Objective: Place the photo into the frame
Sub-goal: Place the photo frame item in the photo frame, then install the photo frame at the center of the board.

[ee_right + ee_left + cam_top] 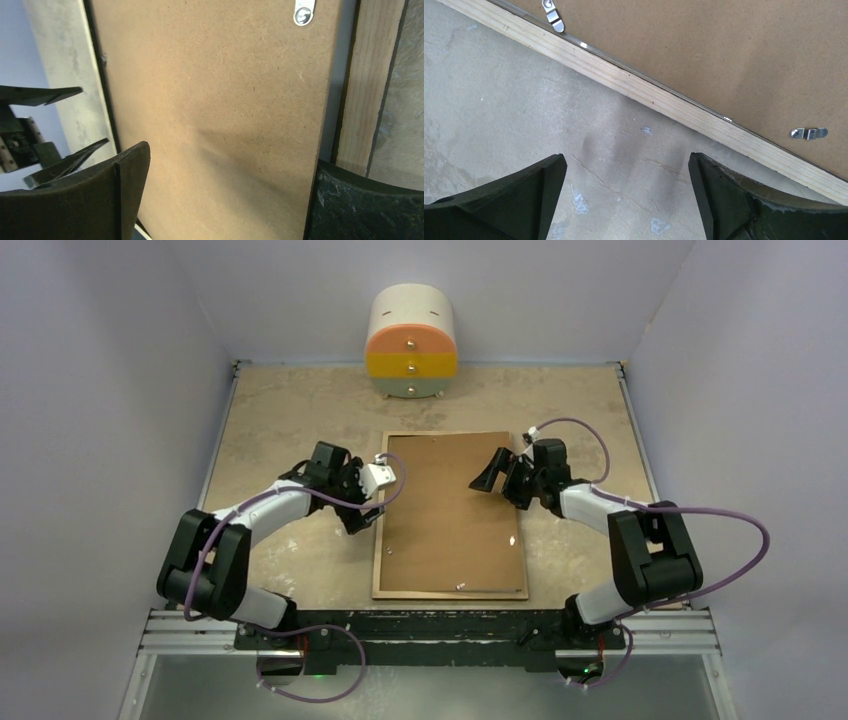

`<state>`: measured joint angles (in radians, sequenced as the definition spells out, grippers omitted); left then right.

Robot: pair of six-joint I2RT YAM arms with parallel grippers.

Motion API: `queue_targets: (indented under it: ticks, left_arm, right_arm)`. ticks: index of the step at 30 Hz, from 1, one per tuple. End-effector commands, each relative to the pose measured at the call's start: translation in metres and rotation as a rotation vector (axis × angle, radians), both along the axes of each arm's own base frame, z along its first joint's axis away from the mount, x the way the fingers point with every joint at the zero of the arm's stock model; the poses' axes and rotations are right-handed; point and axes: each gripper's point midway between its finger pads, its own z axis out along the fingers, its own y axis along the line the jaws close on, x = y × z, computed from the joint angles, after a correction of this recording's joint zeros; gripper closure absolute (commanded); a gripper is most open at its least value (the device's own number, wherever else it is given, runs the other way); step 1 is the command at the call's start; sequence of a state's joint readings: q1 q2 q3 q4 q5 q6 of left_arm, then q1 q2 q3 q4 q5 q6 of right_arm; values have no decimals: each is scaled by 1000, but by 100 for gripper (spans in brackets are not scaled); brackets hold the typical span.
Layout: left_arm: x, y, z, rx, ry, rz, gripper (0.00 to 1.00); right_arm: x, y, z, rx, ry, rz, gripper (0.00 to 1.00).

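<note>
The backing board's edge (pixel 326 95) is propped up above the rail by my right gripper's finger, so next I pull the finger away and let the board settle before I turn a clip (pixel 389 550).
The frame (pixel 380 540) lies face down in the middle of the table, its light wood back rail (pixel 659 97) up. The plain brown backing board (pixel 450 510) is partly in it, its right edge still raised, and covers nearly all of the opening. The photo is hidden; I see none of its picture. My left gripper (pixel 366 508) is open and empty over bare table just left of the frame's left rail, and also shows in the left wrist view (pixel 627 172). My right gripper (pixel 503 480) is open and empty above the board's far right part (pixel 227 165), one finger (pixel 362 205) by the right rail.
Small metal turn clips (pixel 808 133) sit along the inside of the frame rails. A round white, orange and yellow mini drawer unit (pixel 412 345) stands at the back. Walls close in left, right and behind. A metal rail (pixel 430 635) runs along the near edge.
</note>
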<state>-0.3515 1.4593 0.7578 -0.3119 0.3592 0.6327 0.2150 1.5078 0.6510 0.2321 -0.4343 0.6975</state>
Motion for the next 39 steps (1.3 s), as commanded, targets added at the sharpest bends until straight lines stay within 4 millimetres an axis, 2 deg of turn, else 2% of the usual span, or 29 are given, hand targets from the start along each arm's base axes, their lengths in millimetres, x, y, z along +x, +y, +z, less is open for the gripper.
queue_targets:
  ticks: [1, 5, 15, 22, 27, 30, 32, 35, 37, 39]
  left_arm:
    - [-2, 1, 7, -10, -30, -14, 0]
    - [-3, 3, 6, -8, -29, -12, 0]
    - [-1, 5, 5, -1, -32, -8, 0]
    - [-4, 4, 12, -25, -36, -22, 0]
    - [-6, 4, 15, -25, -22, -29, 0]
    - [-7, 3, 17, -32, -8, -34, 0]
    - [-6, 1, 20, -47, -7, -28, 0]
    - [-3, -4, 26, -88, 11, -5, 0]
    - [-3, -8, 31, -131, 32, 4, 0]
    - [-5, -13, 35, -165, 55, 9, 1]
  right_arm:
    - [3, -4, 2, -138, 4, 16, 1]
    - [6, -4, 12, -206, -10, 25, 1]
    - [-4, -16, 8, -425, 38, 59, 1]
    - [-1, -24, 20, -494, 15, 84, 1]
    - [6, -26, 35, -520, -2, 88, 1]
    - [10, -26, 55, -514, -48, 75, 1]
    - [7, -19, 68, -460, -58, 76, 1]
    - [14, -14, 84, -384, -74, -14, 1]
    - [11, 0, 87, -290, -67, 19, 1]
    - [4, 25, 95, -140, -118, 98, 1]
